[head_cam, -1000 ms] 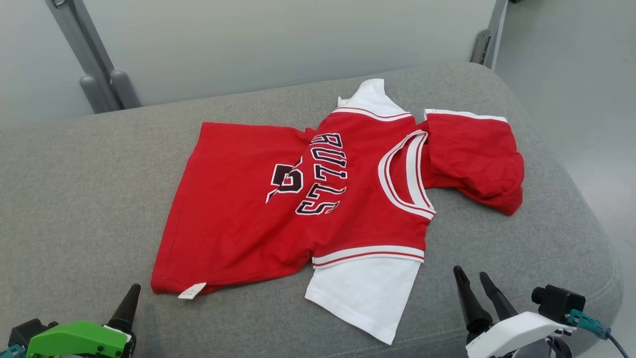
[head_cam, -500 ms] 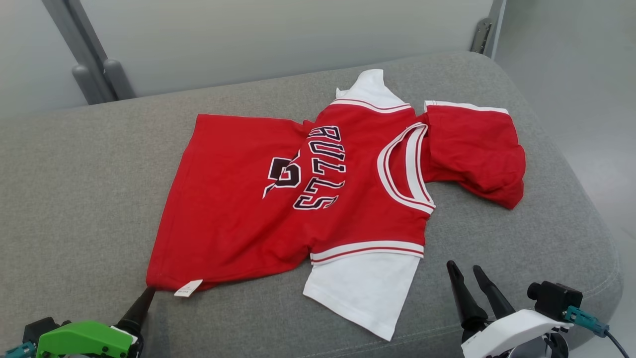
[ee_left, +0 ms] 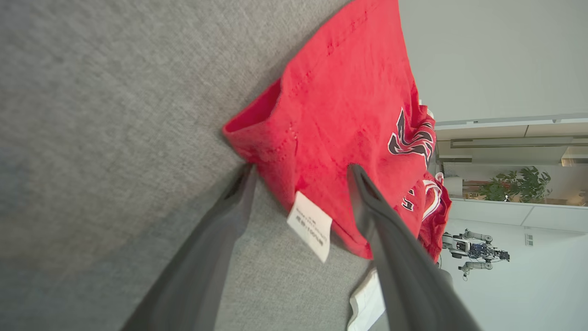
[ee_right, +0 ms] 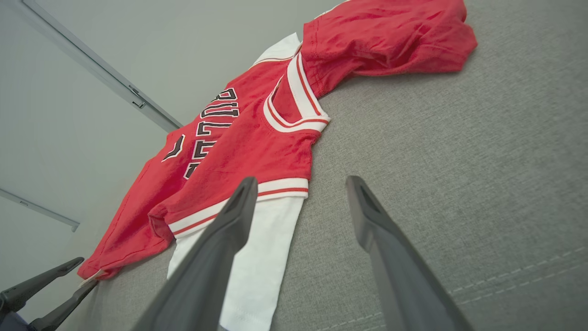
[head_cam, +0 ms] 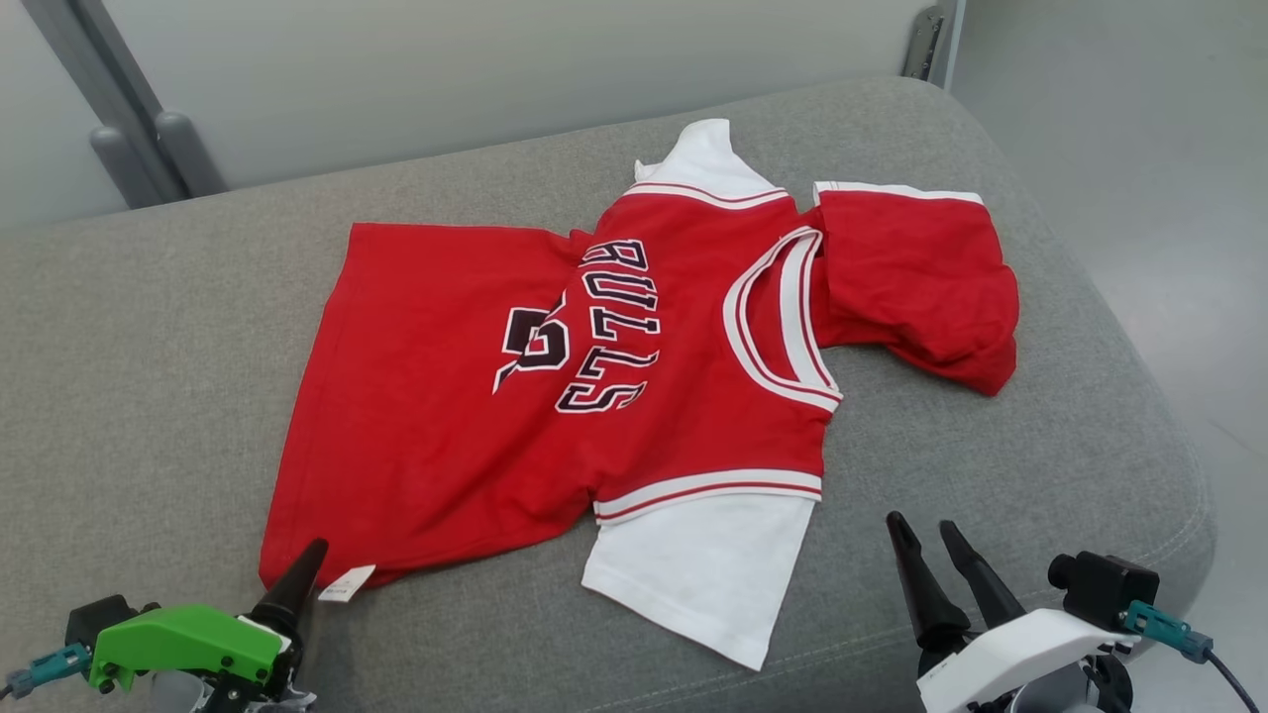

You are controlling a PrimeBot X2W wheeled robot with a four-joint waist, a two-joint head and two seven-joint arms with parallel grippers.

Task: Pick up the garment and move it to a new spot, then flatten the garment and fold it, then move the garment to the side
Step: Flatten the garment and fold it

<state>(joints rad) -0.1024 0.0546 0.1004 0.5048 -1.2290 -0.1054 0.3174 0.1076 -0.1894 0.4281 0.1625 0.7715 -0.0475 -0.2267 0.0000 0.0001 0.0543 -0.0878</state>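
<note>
The garment [head_cam: 410, 398] will open up and show its hidden part when I pull it tight, because the dark number is cut off along a slanting crease [head_cam: 541, 333].
The garment [head_cam: 446, 396] is a red jersey with dark lettering and white sleeves, spread on a grey cushion [head_cam: 149, 347]. Its red hem corner carries a white label [head_cam: 347, 584] at the lower left. My left gripper [head_cam: 307, 564] stands open at that corner. In the left wrist view its fingers [ee_left: 301, 168] straddle the hem edge of the garment [ee_left: 349, 101] and the label [ee_left: 310, 225], without closing. My right gripper [head_cam: 919, 522] is open over bare cushion, right of the near white sleeve [head_cam: 693, 564]. The right wrist view shows the right gripper [ee_right: 302, 180] empty beside the sleeve [ee_right: 257, 257].
The cushion's rounded right edge [head_cam: 1169, 475] drops to a pale floor [head_cam: 1139, 149]. A wall and grey metal posts [head_cam: 149, 149] stand behind the cushion. Far off in the left wrist view are another robot [ee_left: 475, 250] and a plant [ee_left: 514, 191].
The head camera has shifted, sliding the whole picture left and up. My left gripper has moved forward to the hem corner by the label. The right gripper keeps its place beside the sleeve.
</note>
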